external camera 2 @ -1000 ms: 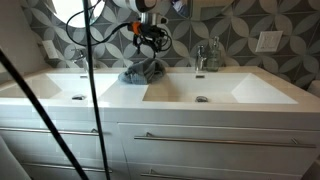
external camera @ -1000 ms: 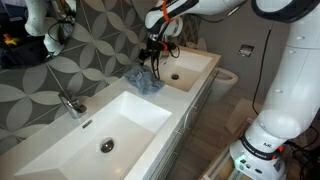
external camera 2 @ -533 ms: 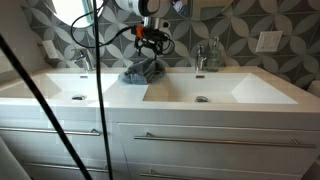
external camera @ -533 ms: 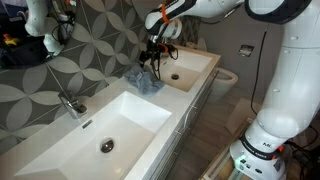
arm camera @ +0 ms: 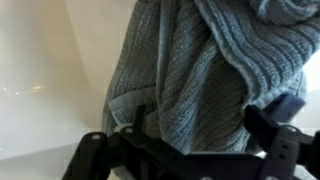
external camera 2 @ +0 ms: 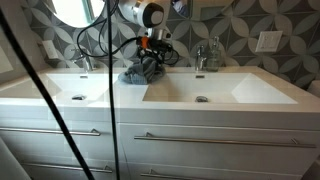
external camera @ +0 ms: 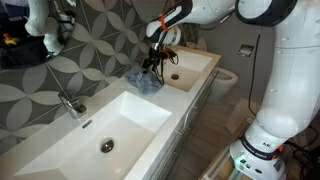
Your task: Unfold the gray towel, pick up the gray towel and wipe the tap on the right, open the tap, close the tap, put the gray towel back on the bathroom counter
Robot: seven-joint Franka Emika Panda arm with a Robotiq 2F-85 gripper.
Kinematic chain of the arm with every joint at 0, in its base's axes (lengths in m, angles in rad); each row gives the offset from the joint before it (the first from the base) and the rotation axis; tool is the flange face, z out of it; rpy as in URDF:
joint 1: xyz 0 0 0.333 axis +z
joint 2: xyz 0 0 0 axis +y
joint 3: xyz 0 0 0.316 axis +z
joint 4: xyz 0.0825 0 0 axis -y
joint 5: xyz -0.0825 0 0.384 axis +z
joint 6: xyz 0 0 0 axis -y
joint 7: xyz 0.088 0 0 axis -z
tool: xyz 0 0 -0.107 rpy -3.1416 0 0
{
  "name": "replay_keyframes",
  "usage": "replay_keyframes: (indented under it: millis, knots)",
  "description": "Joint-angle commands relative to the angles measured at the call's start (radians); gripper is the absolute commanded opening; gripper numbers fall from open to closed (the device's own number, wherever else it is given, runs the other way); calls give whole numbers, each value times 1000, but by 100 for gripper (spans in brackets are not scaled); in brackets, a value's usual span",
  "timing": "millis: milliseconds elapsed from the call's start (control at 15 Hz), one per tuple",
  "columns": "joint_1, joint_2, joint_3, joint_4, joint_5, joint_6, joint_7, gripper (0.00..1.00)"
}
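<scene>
A fold of the gray towel (arm camera: 190, 108) lies between my gripper's open fingers. I should go on moving down until the fold (arm camera: 198, 128) is deep inside, then close them.
The gray towel (external camera: 146, 82) lies crumpled on the white counter (external camera: 176, 103) between the two sinks; it also shows in an exterior view (external camera 2: 138, 73). My gripper (external camera: 153, 63) hangs right over it, also in an exterior view (external camera 2: 150, 58). In the wrist view the knitted towel (arm camera: 190, 60) fills the middle and right of the frame and my gripper (arm camera: 212, 125) is open, its fingers standing on either side of a fold. The tap on the right (external camera 2: 203, 55) stands behind the right sink (external camera 2: 205, 92), apart from the gripper.
A second tap (external camera 2: 80, 59) stands behind the other sink (external camera: 110, 125). The patterned tile wall (external camera 2: 240, 25) is close behind the counter. A toilet (external camera: 224, 80) stands past the counter's far end. Black cables (external camera 2: 40, 90) hang in front of one camera.
My gripper has come down and shifted slightly over the towel, from above it to right on it. The towel has not moved.
</scene>
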Motion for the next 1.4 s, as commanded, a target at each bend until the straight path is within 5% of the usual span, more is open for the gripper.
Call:
replay_keyframes:
  millis: [0, 800, 867, 933, 1133, 1333]
  knots:
    - [-7, 50, 5, 25, 11, 16, -60, 100]
    - [6, 115, 43, 20, -19, 82, -99, 100]
    - [12, 113, 44, 16, -25, 78, -93, 93]
    - [15, 109, 44, 12, -31, 84, -92, 73]
    - [16, 87, 50, 5, -37, 68, -88, 63]
    - [17, 60, 53, 0, -35, 52, -80, 43]
